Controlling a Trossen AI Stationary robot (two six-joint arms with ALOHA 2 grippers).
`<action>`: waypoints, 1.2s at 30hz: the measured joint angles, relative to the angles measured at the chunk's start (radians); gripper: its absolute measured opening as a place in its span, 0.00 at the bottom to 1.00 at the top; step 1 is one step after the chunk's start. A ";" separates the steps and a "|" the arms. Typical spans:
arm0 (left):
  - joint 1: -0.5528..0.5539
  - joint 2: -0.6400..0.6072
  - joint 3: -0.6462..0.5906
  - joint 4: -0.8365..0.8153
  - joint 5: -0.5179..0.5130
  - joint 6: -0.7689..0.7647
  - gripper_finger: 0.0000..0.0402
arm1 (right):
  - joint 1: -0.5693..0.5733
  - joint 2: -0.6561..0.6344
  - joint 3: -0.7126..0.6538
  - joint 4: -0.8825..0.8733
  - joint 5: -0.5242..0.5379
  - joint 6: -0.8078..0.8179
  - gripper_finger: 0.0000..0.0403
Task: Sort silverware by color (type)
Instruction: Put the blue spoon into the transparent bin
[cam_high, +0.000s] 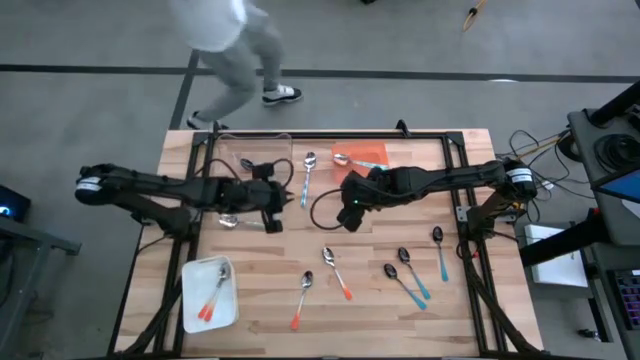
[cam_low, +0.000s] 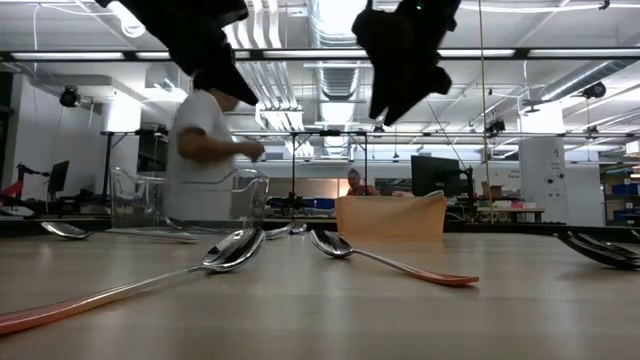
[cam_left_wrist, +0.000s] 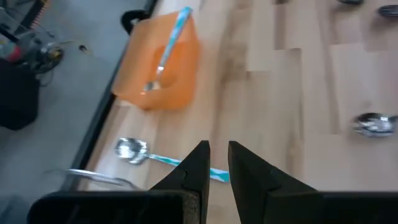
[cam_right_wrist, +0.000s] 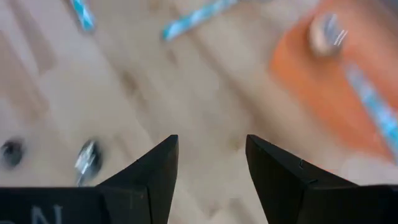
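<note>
My left gripper is unable to reach the teal-handled dark spoons (cam_high: 404, 288), so my right gripper should pick up the middle one (cam_high: 414, 273) and bring it to my left gripper.
Silverware lies scattered on the wooden table (cam_high: 270, 330). A light-blue-handled spoon (cam_high: 307, 178) lies far of centre. Two orange-handled spoons (cam_high: 336, 272) (cam_high: 302, 300) lie near the front. Three teal-handled dark spoons (cam_high: 440, 250) (cam_high: 410, 272) (cam_high: 405, 287) lie to the right. My left gripper (cam_high: 272, 208) (cam_left_wrist: 217, 165) hovers left of centre above the table, its fingers a narrow gap apart with nothing between them. The light-blue spoon (cam_left_wrist: 140, 151) lies on the table beneath it. My right gripper (cam_high: 350, 215) (cam_right_wrist: 211, 155) hovers at the centre, partly open and empty.
An orange container (cam_high: 365, 157) (cam_left_wrist: 165, 68) at the far centre holds a light-blue-handled spoon (cam_left_wrist: 168, 46). A clear container (cam_high: 255, 158) stands to its left. A white tray (cam_high: 195, 275) at the near left holds orange-handled spoons. A person (cam_high: 230, 50) walks beyond the far edge.
</note>
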 joint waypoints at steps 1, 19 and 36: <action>0.010 0.000 0.004 0.000 -0.001 0.016 0.10 | 0.000 0.000 0.000 -0.022 -0.044 0.026 0.44; 0.043 0.000 -0.041 -0.006 -0.002 0.093 0.10 | 0.084 0.000 -0.011 -0.288 -0.458 0.401 0.44; 0.043 0.000 -0.035 -0.006 -0.002 0.095 0.10 | 0.303 0.001 -0.242 -0.362 -0.434 0.480 0.33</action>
